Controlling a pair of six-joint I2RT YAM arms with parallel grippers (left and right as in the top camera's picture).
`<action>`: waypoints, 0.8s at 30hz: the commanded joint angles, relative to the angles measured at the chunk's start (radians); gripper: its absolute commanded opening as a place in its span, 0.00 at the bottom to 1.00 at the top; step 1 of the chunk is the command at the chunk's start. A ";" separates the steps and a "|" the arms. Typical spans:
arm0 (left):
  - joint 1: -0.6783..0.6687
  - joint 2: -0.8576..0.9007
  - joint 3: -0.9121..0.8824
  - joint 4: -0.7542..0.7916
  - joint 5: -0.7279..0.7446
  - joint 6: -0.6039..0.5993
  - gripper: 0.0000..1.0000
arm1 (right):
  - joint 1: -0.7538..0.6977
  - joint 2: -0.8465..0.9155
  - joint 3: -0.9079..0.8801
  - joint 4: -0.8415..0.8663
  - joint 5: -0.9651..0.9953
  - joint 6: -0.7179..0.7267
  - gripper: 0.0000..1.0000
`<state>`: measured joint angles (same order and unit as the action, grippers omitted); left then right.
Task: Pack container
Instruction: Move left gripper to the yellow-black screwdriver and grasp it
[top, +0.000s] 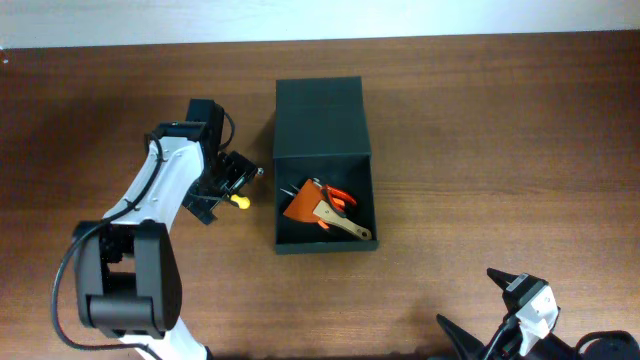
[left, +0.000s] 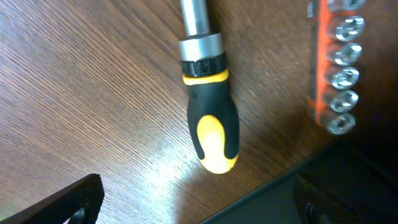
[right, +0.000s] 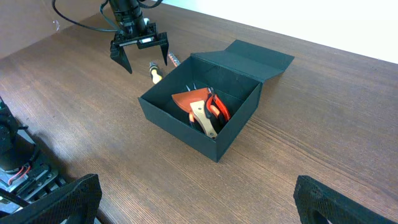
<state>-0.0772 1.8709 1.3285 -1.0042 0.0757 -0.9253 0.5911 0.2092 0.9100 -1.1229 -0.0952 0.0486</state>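
I should continue to lower my left gripper and close it around the black grip (left: 208, 101), since the screwdriver's handle (left: 214, 127) lies lengthwise between its open fingers and clear of the orange rail.
The container (top: 325, 245) is a dark green-black box in the middle of the table, its flap lid (top: 320, 110) folded back on the far side. Inside lie a beige-handled scraper (top: 320, 212) and red pliers (top: 340, 195). My left gripper (top: 230, 190) is open and hovers just left of the box, over a screwdriver with a yellow and black handle (left: 211, 130). Its fingers flank the handle's end without touching it (left: 199, 211). My right gripper (right: 202, 208) is open and empty near the front edge, well away from the box (right: 180, 127).
An orange rail of silver sockets (left: 339, 68) lies next to the screwdriver, on its far side. The left arm (top: 150, 200) stretches from the front left. The right arm's base (top: 530, 310) sits at the front right.
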 joint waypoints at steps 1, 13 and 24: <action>0.003 0.048 -0.006 0.005 0.019 -0.029 0.99 | 0.003 -0.006 -0.003 0.003 -0.006 0.002 0.99; 0.025 0.122 -0.006 0.006 0.026 -0.103 0.99 | 0.003 -0.006 -0.003 0.003 -0.006 0.002 0.99; 0.037 0.127 -0.006 0.010 0.017 -0.159 0.95 | 0.003 -0.006 -0.003 0.003 -0.006 0.002 0.99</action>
<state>-0.0460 1.9804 1.3270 -0.9970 0.0944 -1.0416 0.5911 0.2092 0.9100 -1.1229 -0.0952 0.0486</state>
